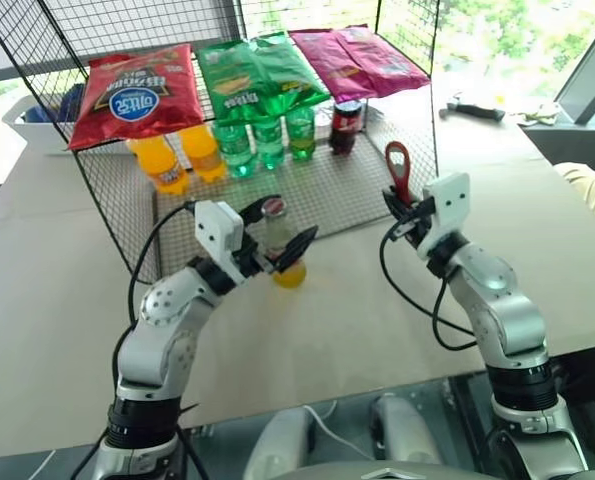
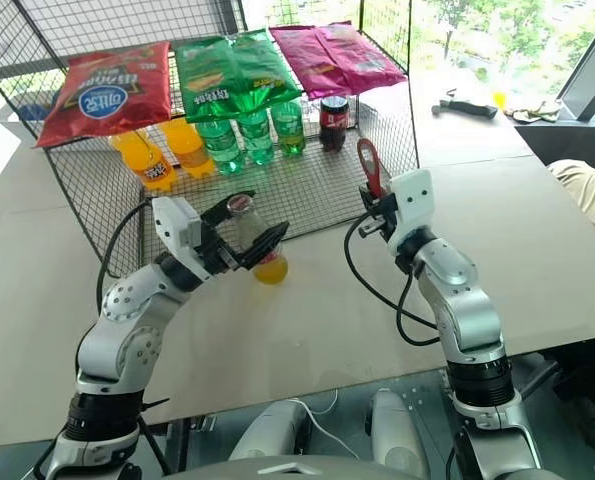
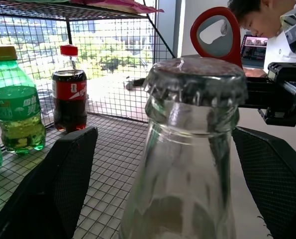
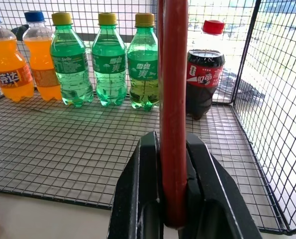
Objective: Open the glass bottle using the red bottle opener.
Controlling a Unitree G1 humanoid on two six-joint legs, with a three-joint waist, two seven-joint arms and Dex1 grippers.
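Next, my left gripper closes on the glass bottle's neck point(image 1: 278, 230) first, since there are gaps beside it, and then my right gripper will tip the upright red bottle opener flat over the cap point(image 1: 273, 206).
The glass bottle point(image 1: 277, 240), clear with a crimped metal cap point(image 3: 195, 79) and yellow drink at its base, stands on the table at the wire rack's front edge. My left gripper point(image 1: 278, 226) is open, one black finger point(image 3: 53, 184) on each side of the neck with gaps showing. To the right, my right gripper point(image 1: 403, 207) is shut on the handle of the red bottle opener point(image 1: 397, 165), whose ring head points up. The opener point(image 4: 173, 99) appears edge-on in the right wrist view, and its ring point(image 3: 232, 37) shows just beyond the cap.
A wire rack point(image 1: 317, 190) holds orange soda bottles point(image 1: 182, 160), green soda bottles point(image 1: 267, 140) and a cola bottle point(image 1: 346, 125), with chip bags point(image 1: 137, 95) on top. A dark tool point(image 1: 475, 108) lies far right. A person point(image 3: 259, 17) sits beyond the table.
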